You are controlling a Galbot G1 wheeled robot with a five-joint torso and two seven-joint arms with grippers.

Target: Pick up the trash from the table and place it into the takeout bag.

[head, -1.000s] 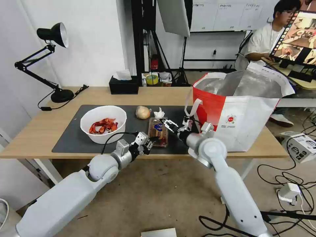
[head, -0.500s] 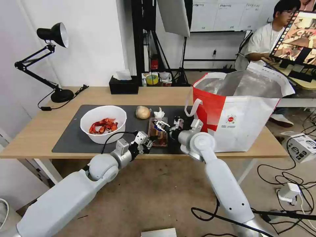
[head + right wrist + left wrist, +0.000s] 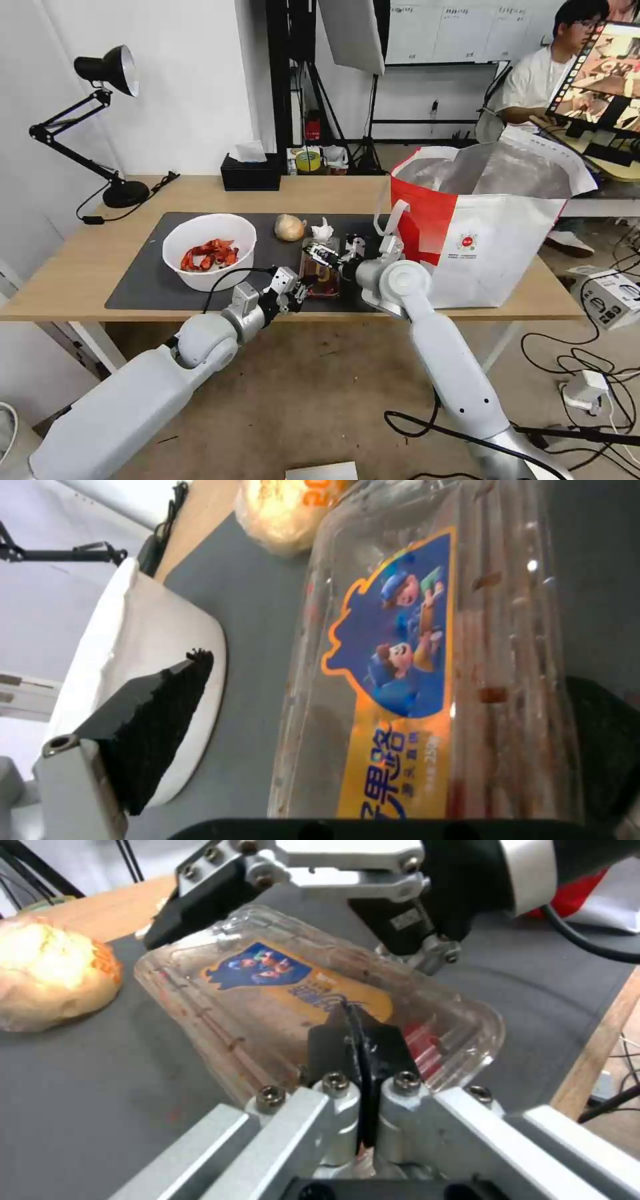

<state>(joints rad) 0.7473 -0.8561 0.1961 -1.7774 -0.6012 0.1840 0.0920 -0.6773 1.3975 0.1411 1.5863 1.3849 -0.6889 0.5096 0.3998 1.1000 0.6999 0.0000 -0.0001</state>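
Observation:
The clear plastic tray's side has thin, see-through ridges running along it, so I expect the tray's edge to flatten when the robot's right gripper squeezes it.
A clear plastic tray (image 3: 321, 284) with a blue-and-orange label lies on the dark mat (image 3: 143, 283) of the table (image 3: 73, 273). My left gripper (image 3: 298, 291) is shut on the tray's (image 3: 267, 985) near rim, its fingers (image 3: 333, 1042) pressed together there. My right gripper (image 3: 335, 252) stands open over the tray's far end, and the tray (image 3: 427, 645) lies between its pads (image 3: 160, 715). The white bowl (image 3: 209, 250) of red-orange scraps sits left of the tray. The tan ball (image 3: 289, 227) and the tissue wad (image 3: 323, 231) lie behind it. The takeout bag (image 3: 493, 247) stands open at the right.
A black tissue box (image 3: 251, 172) sits at the table's back edge and a black desk lamp (image 3: 110, 133) at its far left. The bag's white loop handle (image 3: 390, 220) hangs close to my right wrist. Cables cover the floor at the right.
My right gripper has moved left, from beside the bag to over the tray's far end. The left gripper has stayed at the tray's near rim.

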